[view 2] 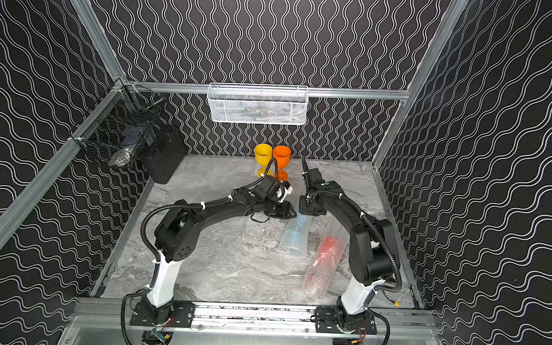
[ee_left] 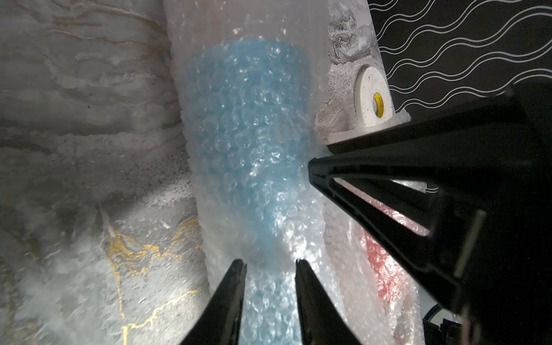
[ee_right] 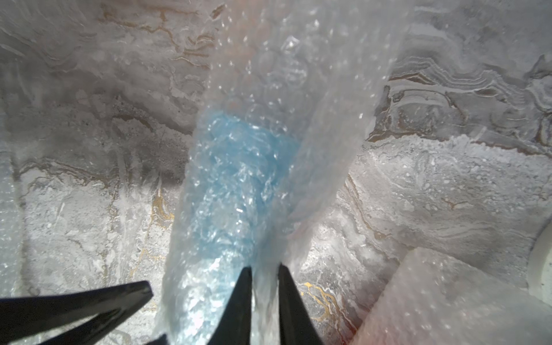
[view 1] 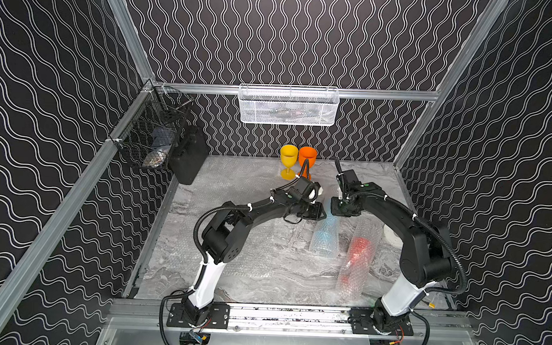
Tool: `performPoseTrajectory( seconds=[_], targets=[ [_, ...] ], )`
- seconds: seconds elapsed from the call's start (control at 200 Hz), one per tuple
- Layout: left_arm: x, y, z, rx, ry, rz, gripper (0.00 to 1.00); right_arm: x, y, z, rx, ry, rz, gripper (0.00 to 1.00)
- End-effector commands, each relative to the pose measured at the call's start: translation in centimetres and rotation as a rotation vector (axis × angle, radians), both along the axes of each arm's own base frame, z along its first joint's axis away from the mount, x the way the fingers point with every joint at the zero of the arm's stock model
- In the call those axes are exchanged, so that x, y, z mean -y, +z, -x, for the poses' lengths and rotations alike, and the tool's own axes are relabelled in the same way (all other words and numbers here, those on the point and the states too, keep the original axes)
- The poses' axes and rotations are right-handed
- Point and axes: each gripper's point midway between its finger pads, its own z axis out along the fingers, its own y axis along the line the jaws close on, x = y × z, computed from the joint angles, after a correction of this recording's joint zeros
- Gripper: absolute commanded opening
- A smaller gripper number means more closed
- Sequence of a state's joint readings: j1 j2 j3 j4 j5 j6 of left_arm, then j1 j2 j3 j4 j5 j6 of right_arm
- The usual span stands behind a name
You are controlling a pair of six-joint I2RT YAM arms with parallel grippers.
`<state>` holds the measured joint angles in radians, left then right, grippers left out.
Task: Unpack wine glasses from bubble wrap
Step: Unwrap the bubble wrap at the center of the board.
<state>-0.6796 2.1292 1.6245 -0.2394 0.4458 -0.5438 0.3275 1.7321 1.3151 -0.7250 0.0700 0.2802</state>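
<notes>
I should pinch the tube (ee_left: 270, 302) with my left gripper and pull it away, since my right gripper holds a loose fold (ee_right: 281, 227) but the wrap still hugs the light blue glass.
A yellow wine glass (view 1: 288, 156) and an orange wine glass (view 1: 307, 157) stand upright and bare at the back of the table. A light blue glass lies wrapped in a bubble wrap tube (view 1: 324, 238) (ee_left: 239, 143) at mid-table. My left gripper (ee_left: 270, 265) is shut around the tube's narrow far end. My right gripper (ee_right: 265, 270) is shut on a loose fold of that same wrap (ee_right: 298, 104), right beside the left one. In both top views the two grippers (view 1: 322, 212) (view 1: 335, 208) meet at the tube's far end. A red glass lies in a second bubble wrap tube (view 1: 357, 255) (view 2: 325, 257) to the right.
Flat bubble wrap sheets (view 1: 230, 178) lie on the marble table (view 1: 265, 274). A white tape roll (ee_left: 372, 98) sits by the right wall. A white mesh basket (view 1: 288, 105) hangs on the back rail, a black wire basket (view 1: 153, 134) and a black box (view 1: 188, 157) at back left.
</notes>
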Motion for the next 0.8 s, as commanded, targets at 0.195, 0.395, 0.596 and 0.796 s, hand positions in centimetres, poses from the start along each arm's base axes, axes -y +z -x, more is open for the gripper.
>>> performPoseTrajectory(
  seconds=[0.195, 0.395, 0.596, 0.796],
  targets=[
    [0.6, -0.2, -0.1, 0.018, -0.027, -0.023, 0.37, -0.4, 0.2, 0.0, 0.003, 0.004, -0.036, 0.09],
    [0.9, -0.6, -0.3, 0.021, -0.033, -0.042, 0.4, -0.7, 0.4, 0.0, 0.008, 0.01, -0.055, 0.04],
    [1.6, -1.0, -0.3, 0.019, -0.047, -0.051, 0.44, -0.8, 0.4, 0.0, 0.005, 0.013, -0.062, 0.03],
    [1.7, -0.9, -0.2, 0.032, -0.038, -0.047, 0.38, -0.8, 0.4, 0.0, 0.007, 0.015, -0.066, 0.03]
  ],
)
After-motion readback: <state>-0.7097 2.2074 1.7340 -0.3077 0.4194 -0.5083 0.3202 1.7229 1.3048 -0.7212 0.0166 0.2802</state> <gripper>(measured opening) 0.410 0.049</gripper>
